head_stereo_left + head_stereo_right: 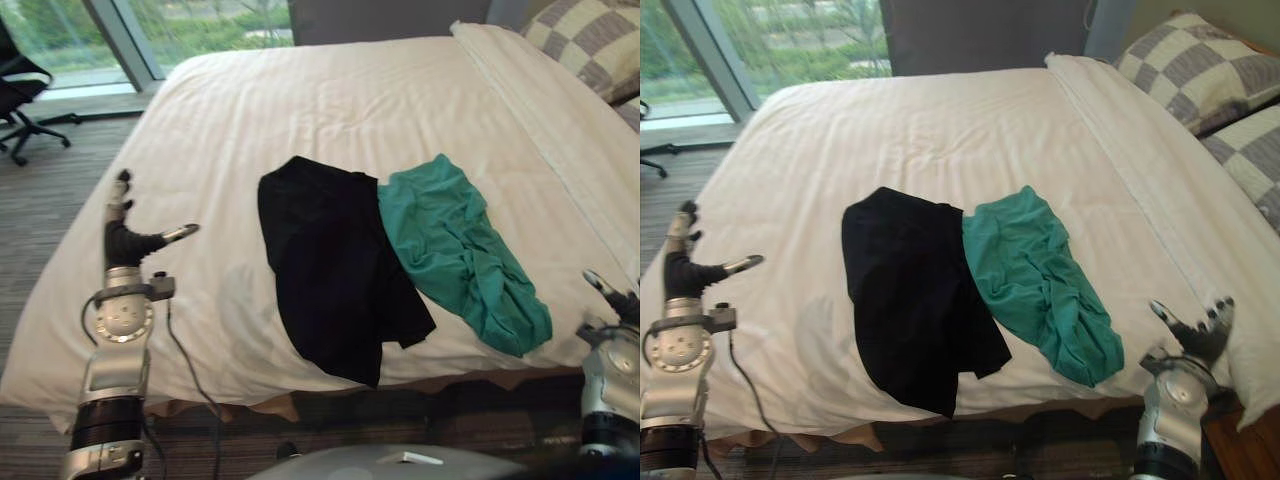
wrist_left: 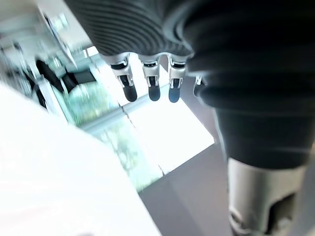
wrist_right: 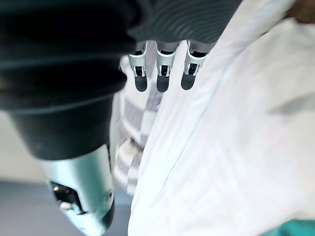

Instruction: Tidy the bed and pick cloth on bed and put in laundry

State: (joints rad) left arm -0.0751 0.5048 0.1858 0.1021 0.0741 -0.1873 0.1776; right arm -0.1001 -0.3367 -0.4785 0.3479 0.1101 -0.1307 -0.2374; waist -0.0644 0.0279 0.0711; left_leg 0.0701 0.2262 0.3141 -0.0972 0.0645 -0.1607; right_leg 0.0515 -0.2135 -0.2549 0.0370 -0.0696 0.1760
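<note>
My gripper will make the teal green cloth (image 1: 455, 240) bunch up and hang in limp folds when I carry it, because loose wrinkles (image 1: 500, 300) run through the cloth's bunched near end.
A black cloth (image 1: 335, 270) lies crumpled on the white bed (image 1: 330, 110), reaching its near edge. A teal green cloth (image 1: 460, 255) lies right beside it, their edges touching. My left hand (image 1: 125, 235) is raised over the bed's left side, fingers straight and thumb spread, holding nothing, well left of the black cloth. My right hand (image 1: 1195, 330) is up at the bed's near right corner, fingers spread and empty, right of the teal green cloth (image 1: 1040, 280). The wrist views show straight fingers (image 2: 150, 86) and fingers (image 3: 162, 73) over the white sheet.
Checked pillows (image 1: 1200, 70) lie at the bed's head on the right. A black office chair (image 1: 20, 95) stands on the grey carpet by the window at the far left. The white sheet hangs over the near edge.
</note>
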